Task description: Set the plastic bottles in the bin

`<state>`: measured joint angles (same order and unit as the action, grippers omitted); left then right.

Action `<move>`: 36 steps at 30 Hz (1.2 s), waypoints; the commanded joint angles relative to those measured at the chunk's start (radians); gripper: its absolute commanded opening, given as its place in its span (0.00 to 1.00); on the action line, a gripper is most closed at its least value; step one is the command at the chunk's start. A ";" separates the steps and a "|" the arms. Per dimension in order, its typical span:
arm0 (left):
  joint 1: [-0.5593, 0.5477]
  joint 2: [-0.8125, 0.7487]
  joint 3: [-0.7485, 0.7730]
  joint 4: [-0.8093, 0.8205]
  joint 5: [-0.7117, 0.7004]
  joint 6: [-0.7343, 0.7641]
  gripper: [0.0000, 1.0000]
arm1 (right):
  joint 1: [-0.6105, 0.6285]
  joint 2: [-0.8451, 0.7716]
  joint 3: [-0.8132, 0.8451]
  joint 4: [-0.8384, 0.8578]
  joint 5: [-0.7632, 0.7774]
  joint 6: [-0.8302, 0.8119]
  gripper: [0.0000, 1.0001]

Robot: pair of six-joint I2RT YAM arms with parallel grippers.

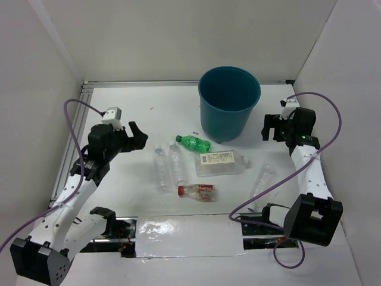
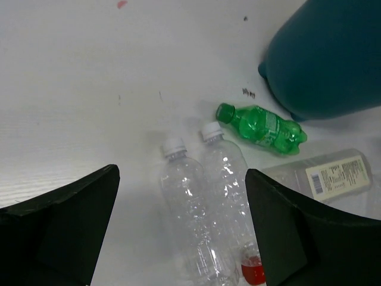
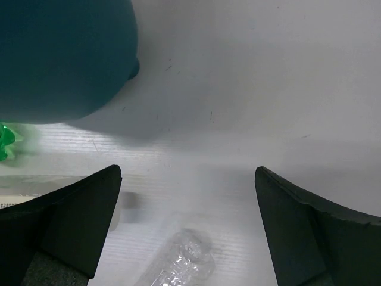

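Note:
The outer slim clear bottle [image 1: 162, 171] will come away on its own when I lift it, because a gap shows [image 1: 166, 149] between the necks of the slim pair.
The teal bin [image 1: 224, 118] stands upright at the back centre. In front of it lie the plastic bottles: a green one [image 1: 193, 143], a flat clear one with a white label [image 1: 219, 162], two slim clear ones [image 1: 161, 170] [image 1: 177, 164], a red-capped one [image 1: 197, 191], and another clear one [image 1: 262, 180] to the right. My left gripper [image 1: 138, 136] hovers open left of the slim pair, which lies in the lower middle of the left wrist view [image 2: 193, 220] [image 2: 229, 179]. My right gripper [image 1: 272, 127] hangs open right of the bin, above the lone clear bottle [image 3: 181, 265]. Neither holds anything.
White walls enclose the table on three sides. A metal rail [image 1: 71, 149] runs along the left edge. Purple cables [image 1: 74, 116] loop from both arms. A clear plastic sheet [image 1: 187, 235] lies at the near edge between the arm bases.

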<state>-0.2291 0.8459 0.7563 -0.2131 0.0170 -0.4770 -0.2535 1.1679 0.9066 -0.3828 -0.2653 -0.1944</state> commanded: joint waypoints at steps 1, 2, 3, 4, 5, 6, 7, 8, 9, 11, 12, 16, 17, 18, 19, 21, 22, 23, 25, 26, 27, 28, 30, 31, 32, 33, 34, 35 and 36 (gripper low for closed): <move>-0.047 0.050 0.038 -0.048 0.047 -0.020 1.00 | -0.004 -0.033 -0.009 0.021 0.005 0.013 1.00; -0.059 0.061 0.038 -0.058 0.047 -0.029 1.00 | -0.004 -0.033 -0.009 0.021 -0.006 0.004 1.00; -0.073 0.082 0.047 -0.058 0.034 -0.029 1.00 | -0.013 -0.033 -0.009 0.012 -0.006 0.004 1.00; -0.102 0.091 0.048 -0.068 0.023 -0.029 1.00 | -0.013 -0.042 -0.009 0.012 -0.006 -0.005 1.00; -0.116 0.102 0.048 -0.077 0.000 -0.029 1.00 | -0.013 -0.042 -0.009 0.001 -0.018 -0.016 1.00; -0.130 0.111 0.048 -0.077 -0.012 -0.041 1.00 | -0.013 -0.042 -0.018 0.001 -0.018 -0.016 1.00; -0.151 0.130 0.057 -0.077 -0.012 -0.041 1.00 | -0.023 -0.042 -0.018 0.001 -0.028 -0.016 1.00; -0.162 0.139 0.057 -0.086 -0.026 -0.051 1.00 | -0.023 -0.053 -0.018 0.001 -0.028 -0.016 1.00; -0.171 0.148 0.057 -0.095 -0.049 -0.051 1.00 | -0.023 -0.053 -0.018 0.001 -0.028 -0.016 1.00; -0.194 0.176 0.066 -0.106 -0.077 -0.063 1.00 | -0.032 -0.062 -0.029 -0.008 -0.037 -0.027 1.00; -0.194 0.176 0.077 -0.106 -0.086 -0.063 1.00 | -0.032 -0.062 -0.029 -0.008 -0.037 -0.027 1.00; -0.217 0.199 0.077 -0.126 -0.134 -0.098 1.00 | -0.041 -0.062 -0.029 -0.018 -0.037 -0.027 1.00; -0.217 0.215 0.077 -0.126 -0.149 -0.115 1.00 | -0.041 -0.062 -0.040 -0.027 -0.037 -0.042 1.00; -0.226 0.228 0.087 -0.146 -0.163 -0.129 1.00 | -0.041 -0.062 -0.040 -0.027 -0.037 -0.042 1.00; -0.227 0.258 0.087 -0.157 -0.163 -0.141 1.00 | -0.041 -0.053 -0.052 -0.039 -0.048 -0.068 1.00; -0.237 0.291 0.107 -0.166 -0.189 -0.161 0.95 | -0.050 -0.041 -0.063 -0.054 -0.092 -0.079 0.87; -0.246 0.326 0.107 -0.166 -0.212 -0.161 0.92 | -0.059 -0.040 -0.063 -0.054 -0.106 -0.091 0.54; -0.246 0.344 0.116 -0.166 -0.232 -0.188 0.90 | -0.059 -0.031 -0.072 -0.054 -0.106 -0.091 0.22; -0.256 0.389 0.139 -0.180 -0.253 -0.205 0.87 | -0.059 -0.022 -0.072 -0.054 -0.106 -0.079 0.15; -0.256 0.413 0.150 -0.196 -0.253 -0.218 0.87 | -0.059 -0.022 -0.072 -0.054 -0.106 -0.079 0.31; -0.268 0.468 0.173 -0.197 -0.253 -0.232 0.87 | -0.059 -0.022 -0.063 -0.054 -0.106 -0.079 0.54; -0.286 0.496 0.185 -0.221 -0.253 -0.232 0.87 | -0.059 -0.022 -0.063 -0.063 -0.106 -0.088 0.75; -0.317 0.588 0.219 -0.258 -0.273 -0.270 0.89 | -0.059 -0.022 -0.052 -0.064 -0.106 -0.088 0.95; -0.340 0.617 0.219 -0.278 -0.287 -0.285 0.89 | -0.059 -0.022 -0.052 -0.064 -0.097 -0.088 0.95; -0.349 0.646 0.219 -0.290 -0.296 -0.305 0.89 | -0.059 -0.022 -0.052 -0.064 -0.097 -0.088 0.96; -0.358 0.671 0.219 -0.290 -0.296 -0.314 0.85 | -0.059 -0.022 -0.052 -0.064 -0.097 -0.088 0.96; -0.368 0.711 0.219 -0.278 -0.296 -0.314 0.81 | -0.059 -0.022 -0.052 -0.073 -0.112 -0.088 0.96; -0.380 0.729 0.219 -0.264 -0.296 -0.314 0.76 | -0.059 -0.022 -0.052 -0.073 -0.123 -0.097 0.96; -0.380 0.745 0.210 -0.255 -0.296 -0.324 0.72 | -0.059 -0.022 -0.052 -0.073 -0.123 -0.097 0.96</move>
<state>-0.5941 1.5532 0.9558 -0.4480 -0.2478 -0.7570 -0.3084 1.1481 0.8406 -0.4427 -0.3630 -0.2783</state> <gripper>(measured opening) 0.746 0.963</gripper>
